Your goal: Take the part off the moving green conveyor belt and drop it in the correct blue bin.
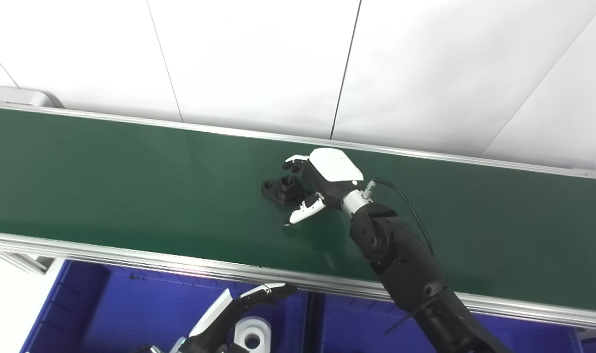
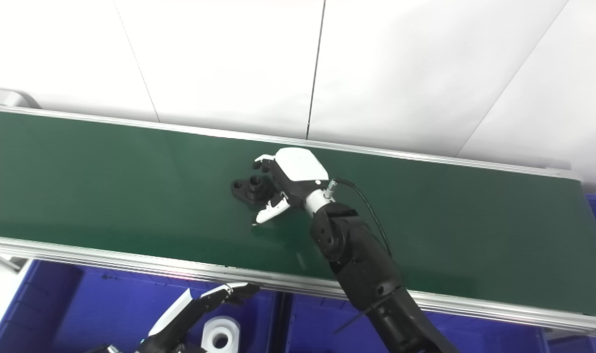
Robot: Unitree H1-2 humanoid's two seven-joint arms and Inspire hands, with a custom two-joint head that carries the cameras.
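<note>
I expect the other blue bin [image 1: 360,326] to have black parts hidden in it, because the white cylindrical part [image 1: 253,330] is in its own blue bin.
A black part [image 1: 280,189] with a raised ring and a flat flange lies on the green conveyor belt [image 1: 107,176], near its middle. My right hand [image 1: 322,181] reaches over the belt from the right and sits against the part's right side, fingers [image 1: 294,161] curled above it and thumb [image 1: 305,209] spread below; it is open and the part rests on the belt. My left hand [image 1: 239,311] hovers low over the left blue bin [image 1: 131,309], fingers apart, holding nothing.
A white cylindrical part [image 1: 251,333] lies in the left blue bin beside my left hand. A second blue bin [image 1: 357,323] sits to the right of it under the belt's aluminium front rail [image 1: 131,257]. White wall panels stand behind the belt.
</note>
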